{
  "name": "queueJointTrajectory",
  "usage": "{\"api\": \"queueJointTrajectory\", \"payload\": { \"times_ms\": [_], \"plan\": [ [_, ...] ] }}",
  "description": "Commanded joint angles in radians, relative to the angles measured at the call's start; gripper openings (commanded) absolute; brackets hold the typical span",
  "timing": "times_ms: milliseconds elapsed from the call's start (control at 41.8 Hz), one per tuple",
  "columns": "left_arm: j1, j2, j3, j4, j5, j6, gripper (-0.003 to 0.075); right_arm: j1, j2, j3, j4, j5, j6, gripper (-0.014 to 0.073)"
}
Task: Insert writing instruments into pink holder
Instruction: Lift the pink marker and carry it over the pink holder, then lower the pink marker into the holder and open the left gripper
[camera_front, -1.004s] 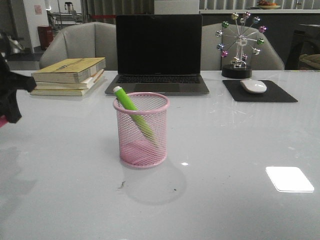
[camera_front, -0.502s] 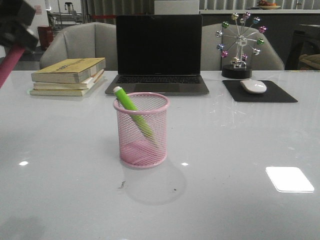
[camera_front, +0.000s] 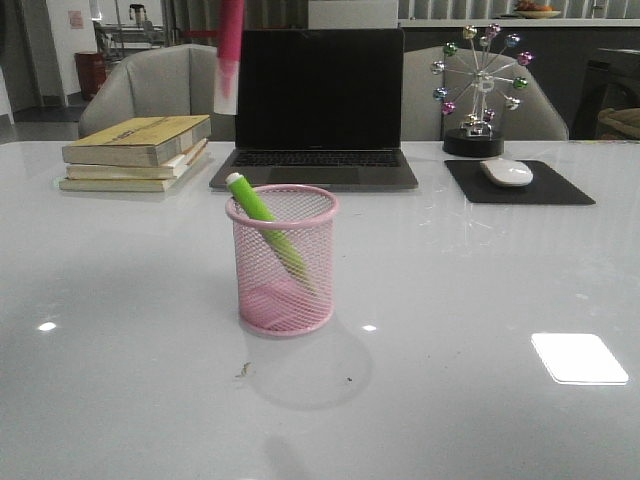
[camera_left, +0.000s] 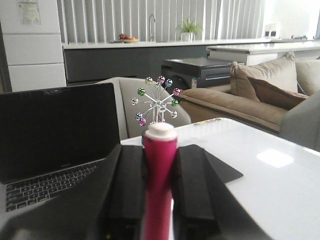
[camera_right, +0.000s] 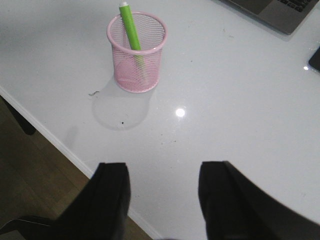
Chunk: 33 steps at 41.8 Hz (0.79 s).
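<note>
The pink holder's opening (camera_front: 300, 204) is open next to the green marker. My left gripper has the magenta marker tip-down (camera_front: 227, 92) and should keep moving down until the magenta marker's tip is inside.
The pink holder (camera_front: 283, 258) stands upright mid-table, also seen in the right wrist view (camera_right: 136, 51). A green marker (camera_front: 265, 225) leans inside it, pale tip over the rim (camera_right: 131, 30). In the front view the magenta marker (camera_front: 229, 55) hangs tip-down from the top edge, high above the holder; the left gripper itself is out of that frame. In the left wrist view my left gripper (camera_left: 160, 165) is shut on the magenta marker (camera_left: 159, 185), pale cap beyond the fingers. My right gripper (camera_right: 162, 190) is open and empty over the table's near edge.
A laptop (camera_front: 316, 105) stands behind the holder, with stacked books (camera_front: 137, 152) at the back left. A mouse (camera_front: 507, 172) on a black pad (camera_front: 520, 183) and a ferris-wheel ornament (camera_front: 480, 90) are at the back right. The table edge (camera_right: 65, 150) drops to floor.
The magenta marker has swung from the far left edge up and rightward; it now hangs tip-down at the top, above the laptop's left side. Holder and green marker have not moved.
</note>
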<state>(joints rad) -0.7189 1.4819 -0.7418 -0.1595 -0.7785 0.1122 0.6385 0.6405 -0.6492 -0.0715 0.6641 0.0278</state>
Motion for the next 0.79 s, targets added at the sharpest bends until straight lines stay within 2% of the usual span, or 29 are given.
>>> {"api": "queueJointTrajectory", "payload": {
  "times_ms": [0, 263, 382, 430, 645, 765],
  "plan": [
    [-0.02, 0.058, -0.025, -0.009, -0.239, -0.002, 0.0091, 0.0, -0.004, -0.026, -0.006, -0.067, -0.003, 0.044],
    [-0.02, 0.274, -0.025, 0.0, -0.375, -0.146, 0.0091, 0.0, -0.004, -0.026, -0.006, -0.067, -0.003, 0.044],
    [-0.02, 0.31, -0.025, 0.009, -0.38, -0.148, 0.0113, 0.0, -0.004, -0.026, -0.006, -0.067, -0.003, 0.044],
    [-0.02, 0.317, -0.025, 0.02, -0.373, -0.148, 0.0148, 0.0, -0.004, -0.026, -0.006, -0.067, -0.003, 0.044],
    [-0.02, 0.318, -0.025, 0.056, -0.395, -0.148, 0.0398, 0.0, -0.004, -0.026, -0.006, -0.067, -0.003, 0.044],
    [-0.02, 0.295, -0.025, 0.081, -0.39, -0.148, 0.0428, 0.0, -0.004, -0.026, -0.006, -0.067, -0.003, 0.044]
  ]
}}
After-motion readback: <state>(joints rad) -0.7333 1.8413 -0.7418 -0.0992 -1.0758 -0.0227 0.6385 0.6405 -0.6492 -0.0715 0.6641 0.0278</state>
